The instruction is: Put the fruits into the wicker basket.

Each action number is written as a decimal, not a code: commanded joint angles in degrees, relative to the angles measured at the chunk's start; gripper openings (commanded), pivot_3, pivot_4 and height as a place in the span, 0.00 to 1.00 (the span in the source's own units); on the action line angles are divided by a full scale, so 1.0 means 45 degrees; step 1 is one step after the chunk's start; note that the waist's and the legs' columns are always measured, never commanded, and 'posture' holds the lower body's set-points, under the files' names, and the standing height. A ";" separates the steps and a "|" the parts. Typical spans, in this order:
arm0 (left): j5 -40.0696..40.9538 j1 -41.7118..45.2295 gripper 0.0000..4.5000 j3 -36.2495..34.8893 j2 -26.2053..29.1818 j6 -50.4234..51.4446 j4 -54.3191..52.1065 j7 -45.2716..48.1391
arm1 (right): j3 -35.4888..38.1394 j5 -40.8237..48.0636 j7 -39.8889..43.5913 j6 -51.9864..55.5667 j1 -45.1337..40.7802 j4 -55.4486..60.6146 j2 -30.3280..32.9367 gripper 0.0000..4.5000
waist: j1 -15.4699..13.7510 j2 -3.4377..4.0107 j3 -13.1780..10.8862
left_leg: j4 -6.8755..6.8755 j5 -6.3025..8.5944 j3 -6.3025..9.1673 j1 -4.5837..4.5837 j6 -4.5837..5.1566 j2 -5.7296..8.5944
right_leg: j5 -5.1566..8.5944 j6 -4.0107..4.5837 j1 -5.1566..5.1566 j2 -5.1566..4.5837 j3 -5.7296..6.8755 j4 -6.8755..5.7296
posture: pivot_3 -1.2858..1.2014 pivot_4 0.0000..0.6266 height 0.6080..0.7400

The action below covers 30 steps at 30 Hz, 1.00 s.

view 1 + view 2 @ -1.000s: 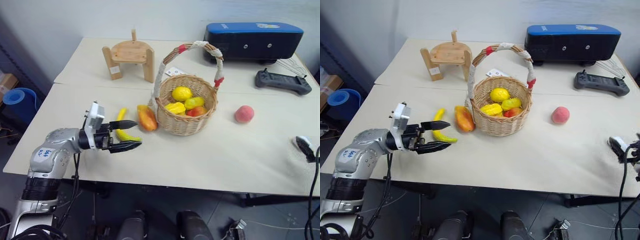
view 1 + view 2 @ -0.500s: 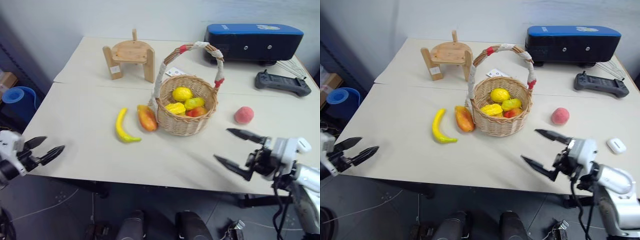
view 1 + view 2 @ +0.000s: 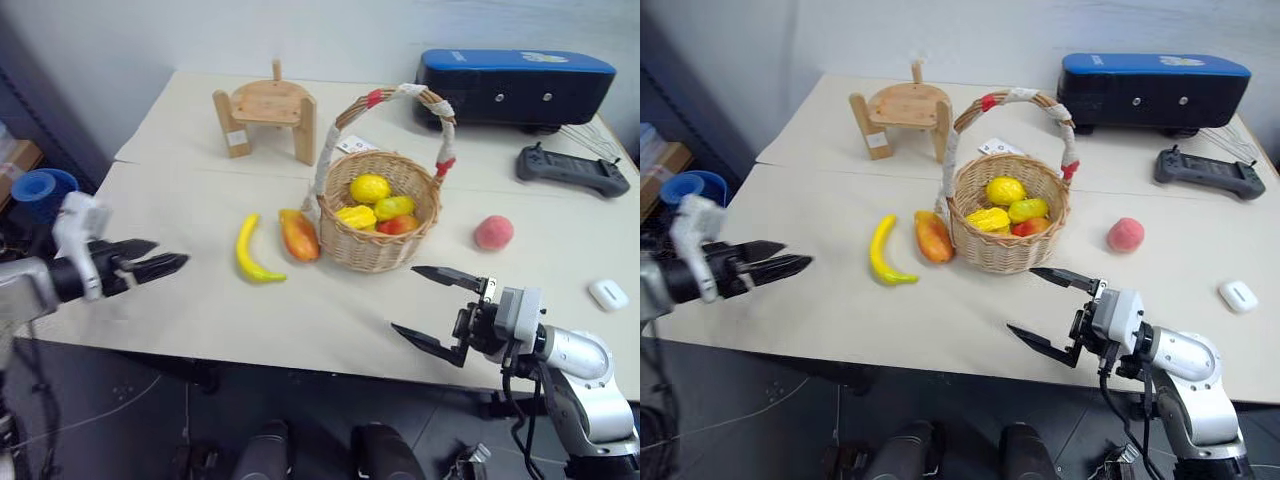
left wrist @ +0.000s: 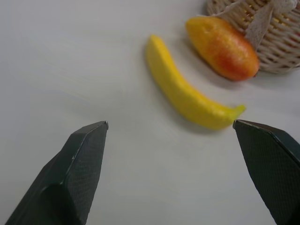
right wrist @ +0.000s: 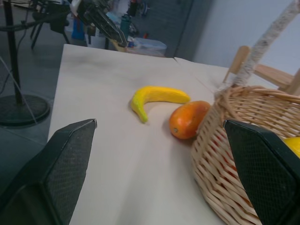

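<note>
My left gripper picks up the nearer banana (image 3: 244, 256) first and the mango next, because the banana and mango (image 3: 299, 236) are on my left gripper's side of the wicker basket.
The wicker basket (image 3: 380, 240) stands mid-table with several yellow and red fruits (image 3: 370, 188) inside. To its left on the table lie a mango (image 3: 298, 235) touching its wall and a banana (image 3: 250, 252). A pink peach (image 3: 493, 232) lies to its right. My left gripper (image 3: 165, 255) is open over the table's left part, pointing at the banana (image 4: 187, 96) from a short way off. My right gripper (image 3: 405, 300) is open and empty in front of the basket (image 5: 243, 140), aimed left toward the mango (image 5: 187, 119).
A wooden stand (image 3: 265, 115) sits behind the banana. A blue-and-black box (image 3: 520, 85) and a black controller (image 3: 572, 168) are at the back right. A small white case (image 3: 607, 293) lies near the right edge. A rolled-up blue mat (image 3: 40, 188) stands off the table's left side.
The left gripper, beside the banana a second ago, swung out to the table's left edge and has come partly back. The right gripper came in from the right edge to the basket's front.
</note>
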<state>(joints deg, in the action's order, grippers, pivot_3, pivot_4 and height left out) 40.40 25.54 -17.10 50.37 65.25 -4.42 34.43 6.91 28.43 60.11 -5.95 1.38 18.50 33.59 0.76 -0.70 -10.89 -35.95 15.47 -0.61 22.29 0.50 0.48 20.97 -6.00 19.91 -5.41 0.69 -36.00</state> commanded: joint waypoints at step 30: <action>-0.2677 0.2604 0.15 0.2820 0.1155 -0.6912 0.3351 0.8017 | 0.1392 0.0624 -0.2633 0.1651 0.1313 0.2308 -0.0104 1.00 | -0.0028 -0.0084 -0.0031 | -0.0028 -0.0072 -0.0148 0.0026 -0.0105 -0.0039 | 0.0001 0.0020 0.0158 -0.0026 0.0068 -0.0157 | 0.52 0.24 1.00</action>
<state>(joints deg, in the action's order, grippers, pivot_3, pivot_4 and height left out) 24.77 36.77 -0.81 54.08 35.58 14.80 65.96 11.22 29.83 48.73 1.63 7.02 26.15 32.53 0.63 -1.07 -11.03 -36.10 15.17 -1.24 22.42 0.04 0.29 20.97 -5.91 20.59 -5.55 1.02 -36.64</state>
